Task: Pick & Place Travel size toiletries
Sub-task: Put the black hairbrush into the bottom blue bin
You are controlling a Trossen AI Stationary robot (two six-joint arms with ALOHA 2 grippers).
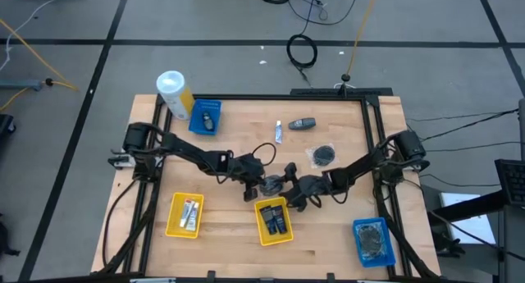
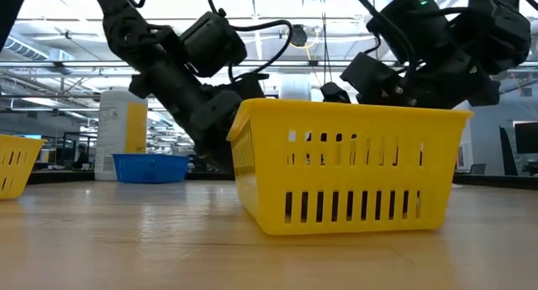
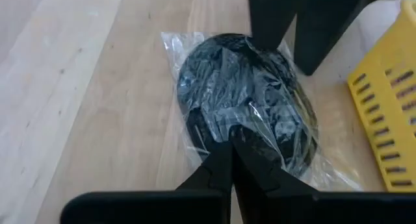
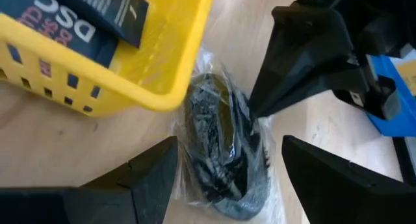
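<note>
I should pinch the packet's free edge [image 4: 242, 206] with my right gripper and carry it to the blue tray for the packet [image 1: 373, 242], because that tray is out of my left gripper's reach.
A roundish dark packet in clear wrap [image 1: 271, 184] lies on the table just beyond the far rim of the middle yellow tray [image 1: 273, 220]. My left gripper [image 3: 231, 145] comes in from the table's left and is shut on the packet [image 3: 247, 107]. My right gripper [image 4: 229, 146] comes in from the right and is open. Its fingers [image 4: 153, 175] stand on either side of the packet [image 4: 224, 139], and I cannot tell whether they touch it. In the low view the tray wall [image 2: 353, 168] hides both grippers' fingertips. My left gripper pinches the packet's clear wrap [image 3: 250, 130] between its two shut fingertips, on the upper face at the side toward the left arm. The fingers slant down from the table's left. The packet hangs in my left gripper above the wood beside the yellow tray.
The middle yellow tray holds dark boxes. A second yellow tray [image 1: 184, 213] with tubes sits to the left. Blue trays sit far-left [image 1: 205, 116] and near-right [image 1: 373, 238]. A white tube [image 1: 279, 131], a dark bottle [image 1: 303, 123] and another packet [image 1: 324, 156] lie loose. The canister [image 1: 174, 93] stands at the far-left corner.
</note>
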